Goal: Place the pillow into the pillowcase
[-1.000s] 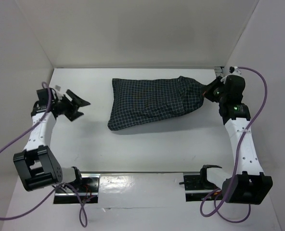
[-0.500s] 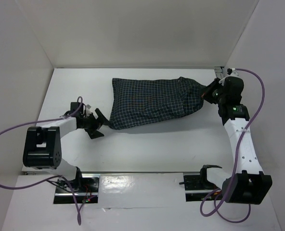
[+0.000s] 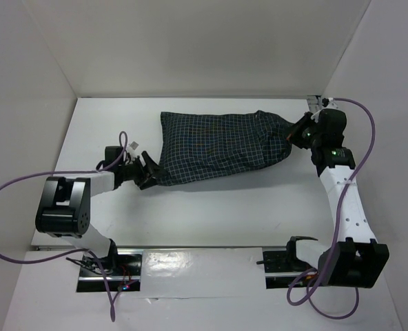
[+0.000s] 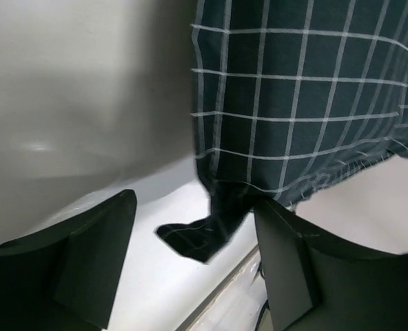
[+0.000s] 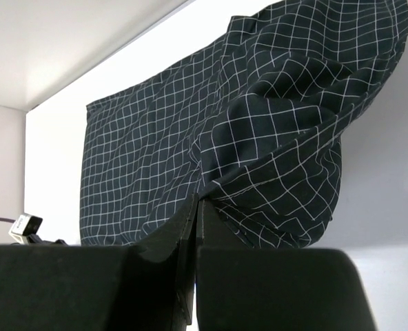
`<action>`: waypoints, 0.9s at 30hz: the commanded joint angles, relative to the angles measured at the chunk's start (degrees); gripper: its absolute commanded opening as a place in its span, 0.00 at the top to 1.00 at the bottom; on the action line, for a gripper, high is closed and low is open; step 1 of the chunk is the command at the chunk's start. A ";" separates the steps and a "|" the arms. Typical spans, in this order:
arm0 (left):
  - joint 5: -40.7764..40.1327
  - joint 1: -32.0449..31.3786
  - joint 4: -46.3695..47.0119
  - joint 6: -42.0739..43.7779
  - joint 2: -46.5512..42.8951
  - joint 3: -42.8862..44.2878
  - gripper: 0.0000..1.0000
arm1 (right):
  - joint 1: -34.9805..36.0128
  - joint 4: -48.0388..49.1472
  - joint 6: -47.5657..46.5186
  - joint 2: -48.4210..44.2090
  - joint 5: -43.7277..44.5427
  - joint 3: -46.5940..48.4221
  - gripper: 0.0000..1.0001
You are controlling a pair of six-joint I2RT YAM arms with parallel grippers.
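Note:
I can see the pillowcase bunches at the end my right gripper pinches [image 3: 275, 136], so next I close my left gripper on the pillowcase's near corner [image 3: 165, 178] before both lift and stretch it taut.
The pillowcase [image 3: 218, 148] is a dark checked sleeve lying flat and empty across the back of the table. No cream pillow shows in any view. My left gripper [image 3: 147, 172] is open at the pillowcase's near-left corner. In the left wrist view the corner flap [image 4: 204, 234] lies between my spread fingers [image 4: 87, 255], and the gripper [image 4: 194, 255] holds nothing. My right gripper [image 3: 297, 134] is shut on the pillowcase's bunched right end. In the right wrist view its jaws [image 5: 198, 207] pinch a fold of the checked cloth [image 5: 245, 131].
White walls close in the table at the back [image 3: 204, 48], left and right. A metal rail [image 3: 204, 258] runs along the near edge between the arm bases. Purple cables [image 3: 11, 186] loop off both arms.
My left arm has swung in from the far left, and its open gripper now sits at the pillowcase's near-left corner. My right gripper keeps its hold and has barely moved.

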 commanded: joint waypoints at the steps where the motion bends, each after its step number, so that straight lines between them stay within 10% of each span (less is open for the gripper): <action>1: 5.99 -0.30 8.31 1.02 -0.87 -1.21 0.22 | -0.24 4.22 -0.53 -0.11 -2.17 1.92 1.00; 4: 6.00 -0.83 8.32 1.54 -3.15 -1.92 0.31 | -0.24 4.22 -0.53 0.41 -2.17 1.40 1.00; 12: 5.12 -0.04 4.30 1.10 -8.60 -1.85 1.00 | -0.24 5.27 -0.01 1.56 -3.23 0.87 1.00; 27: 5.02 26.93 -16.03 -4.17 -26.00 12.82 1.00 | -3.66 -1.49 -2.56 -2.56 4.32 -5.82 1.00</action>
